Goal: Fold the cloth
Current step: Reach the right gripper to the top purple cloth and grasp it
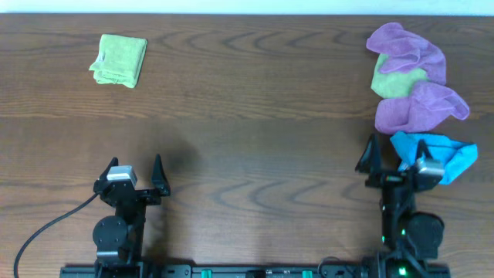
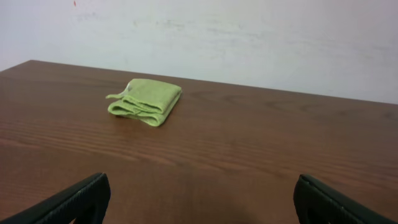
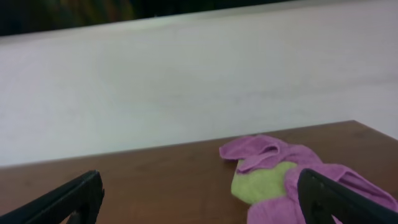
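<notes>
I keep reaching with my right gripper until its fingers close on the lobe's near fold point(image 1: 401, 63), because the back purple lobe point(image 1: 411, 49) lies on top of the lime-green cloth.
Purple cloth lies crumpled in a pile at the table's far right. One lobe point(image 1: 407, 48) is at the back and another point(image 1: 423, 108) is nearer; I cannot tell which is the pinkish-purple cloth, and no tag shows. Both lobes show in the right wrist view point(image 3: 261, 151) point(image 3: 351, 182). My right gripper point(image 1: 394, 158) point(image 3: 199, 186) is open and empty, just in front of the pile. My left gripper point(image 1: 135, 166) point(image 2: 202, 190) is open and empty at the front left, far from the pile.
A lime-green cloth point(image 1: 395, 79) point(image 3: 264, 180) sits wedged between the purple lobes. A blue cloth point(image 1: 444, 154) lies crumpled beside my right gripper. A folded lime-green cloth point(image 1: 118, 60) point(image 2: 146, 101) lies at the far left of the wooden table point(image 1: 255, 116).
</notes>
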You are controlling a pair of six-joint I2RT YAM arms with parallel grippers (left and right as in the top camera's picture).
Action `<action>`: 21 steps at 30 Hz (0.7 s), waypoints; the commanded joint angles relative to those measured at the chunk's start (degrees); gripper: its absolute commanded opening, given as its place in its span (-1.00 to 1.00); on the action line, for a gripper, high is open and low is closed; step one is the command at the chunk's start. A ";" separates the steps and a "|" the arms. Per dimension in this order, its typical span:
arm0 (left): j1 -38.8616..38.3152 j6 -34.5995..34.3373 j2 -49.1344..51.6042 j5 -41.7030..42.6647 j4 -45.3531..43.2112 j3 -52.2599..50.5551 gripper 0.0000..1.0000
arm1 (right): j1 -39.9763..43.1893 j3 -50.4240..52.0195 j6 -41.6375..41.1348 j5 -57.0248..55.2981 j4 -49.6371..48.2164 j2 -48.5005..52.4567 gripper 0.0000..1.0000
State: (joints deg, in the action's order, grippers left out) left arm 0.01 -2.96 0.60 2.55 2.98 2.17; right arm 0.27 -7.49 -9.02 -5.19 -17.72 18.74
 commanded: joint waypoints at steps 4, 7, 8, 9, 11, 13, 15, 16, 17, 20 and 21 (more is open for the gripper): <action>0.39 0.39 -0.35 -1.64 1.40 -1.92 0.91 | 3.87 -11.98 -3.76 -1.66 -3.08 21.09 0.99; 0.39 0.39 -0.35 -1.64 1.40 -1.92 0.91 | 5.79 -20.00 -3.58 -1.64 -3.02 34.40 0.98; 0.39 0.39 -0.35 -1.64 1.40 -1.92 0.91 | 6.34 -22.60 -3.50 -1.64 -2.78 38.60 0.99; 0.39 0.39 -0.35 -1.64 1.40 -1.92 0.91 | 6.88 -24.94 -3.02 -1.62 -2.49 42.36 0.98; 0.39 0.39 -0.35 -1.64 1.40 -1.92 0.91 | 7.89 -30.49 -2.91 -1.40 -1.77 50.97 0.99; 0.39 0.39 -0.35 -1.64 1.40 -1.92 0.91 | 8.76 -36.92 -2.64 -0.39 -0.57 60.00 0.98; 0.39 0.39 -0.35 -1.64 1.40 -1.92 0.91 | 9.25 -43.34 -2.64 -0.35 1.40 67.63 0.99; 0.39 0.39 -0.35 -1.64 1.40 -1.92 0.91 | 9.46 -46.69 -2.32 -0.35 2.60 71.14 0.98; 0.39 0.39 -0.35 -1.64 1.40 -1.92 0.91 | 9.62 -49.64 -2.03 -0.35 3.76 74.05 0.98; 0.39 0.39 -0.35 -1.64 1.40 -1.92 0.91 | 10.27 -60.28 -2.08 -0.35 8.96 83.10 0.99; 0.39 0.39 -0.35 -1.64 1.40 -1.92 0.91 | 10.49 -65.05 -2.08 -0.37 12.04 86.71 0.98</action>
State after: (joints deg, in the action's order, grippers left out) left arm 0.01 -2.96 0.58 2.52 2.96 2.17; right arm 9.76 -64.12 -11.27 -5.89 -9.06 100.12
